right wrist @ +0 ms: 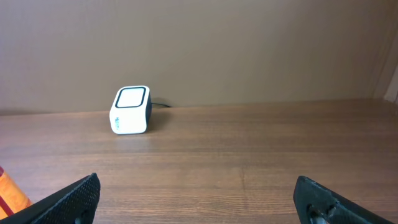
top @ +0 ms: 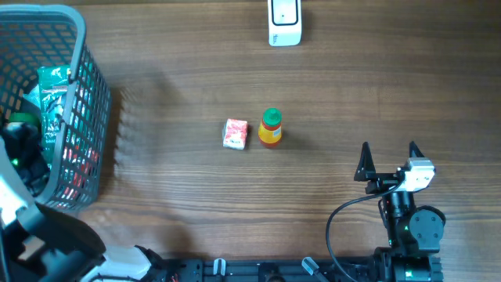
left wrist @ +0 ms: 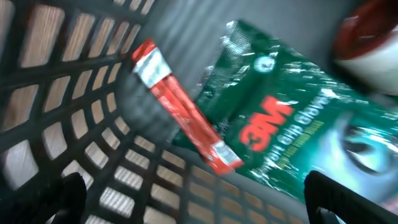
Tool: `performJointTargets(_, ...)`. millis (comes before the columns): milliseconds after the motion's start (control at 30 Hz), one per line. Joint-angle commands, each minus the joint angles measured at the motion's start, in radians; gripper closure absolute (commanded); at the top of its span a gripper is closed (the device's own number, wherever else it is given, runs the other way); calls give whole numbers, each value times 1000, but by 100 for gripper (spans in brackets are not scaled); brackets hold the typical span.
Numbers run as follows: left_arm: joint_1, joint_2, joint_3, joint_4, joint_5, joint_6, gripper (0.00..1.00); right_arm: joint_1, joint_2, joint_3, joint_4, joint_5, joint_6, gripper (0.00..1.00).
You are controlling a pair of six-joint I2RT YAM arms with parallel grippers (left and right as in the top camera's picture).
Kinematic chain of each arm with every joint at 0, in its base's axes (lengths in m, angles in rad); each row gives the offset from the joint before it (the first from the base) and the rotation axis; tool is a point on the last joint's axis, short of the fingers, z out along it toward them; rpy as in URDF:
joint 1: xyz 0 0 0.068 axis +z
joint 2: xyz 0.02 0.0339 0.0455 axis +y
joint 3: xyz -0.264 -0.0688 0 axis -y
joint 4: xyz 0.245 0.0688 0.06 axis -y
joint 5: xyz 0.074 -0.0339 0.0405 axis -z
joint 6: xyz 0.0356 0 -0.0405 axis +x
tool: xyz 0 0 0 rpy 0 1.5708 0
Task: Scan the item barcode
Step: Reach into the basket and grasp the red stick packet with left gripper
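Note:
The red stick packet is lying uncovered with its long sides toward my open fingers. My left gripper should continue going down until the fingers close around the packet's middle.
A white barcode scanner stands at the table's far edge; the right wrist view shows the scanner ahead and to the left. My left arm reaches down into the grey basket. There my left gripper is open and empty above the solid floor. Just beyond it lie a red stick packet and a green 3M gloves pack. My right gripper hovers open and empty over the table's right front, the same gripper facing the scanner.
A small red-and-white box and an orange bottle with a green cap stand mid-table. An orange edge of the bottle shows at the right wrist view's left. A red-and-white object lies blurred in the basket.

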Motion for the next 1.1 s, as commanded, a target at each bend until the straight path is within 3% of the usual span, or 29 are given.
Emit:
performJointTargets(0, 5, 29, -101, 71, 13, -32, 0, 5, -2, 0, 2, -12, -9, 0)
performJointTargets(600, 5, 31, -528, 495, 46, -31, 16, 5, -2, 0, 2, -12, -9, 0)
performJointTargets(733, 5, 31, -575, 536, 46, -31, 43, 5, -2, -1, 2, -12, -8, 0)
performJointTargets(867, 5, 31, -616, 574, 45, -31, 91, 5, -2, 0, 2, -12, -9, 0)
performJointTargets(900, 5, 31, -616, 578, 46, -27, 96, 5, -2, -1, 2, -12, -8, 0)
performJointTargets(1067, 6, 16, -587, 587, 93, 13, 96, 5, -2, -1, 2, -12, -8, 0)
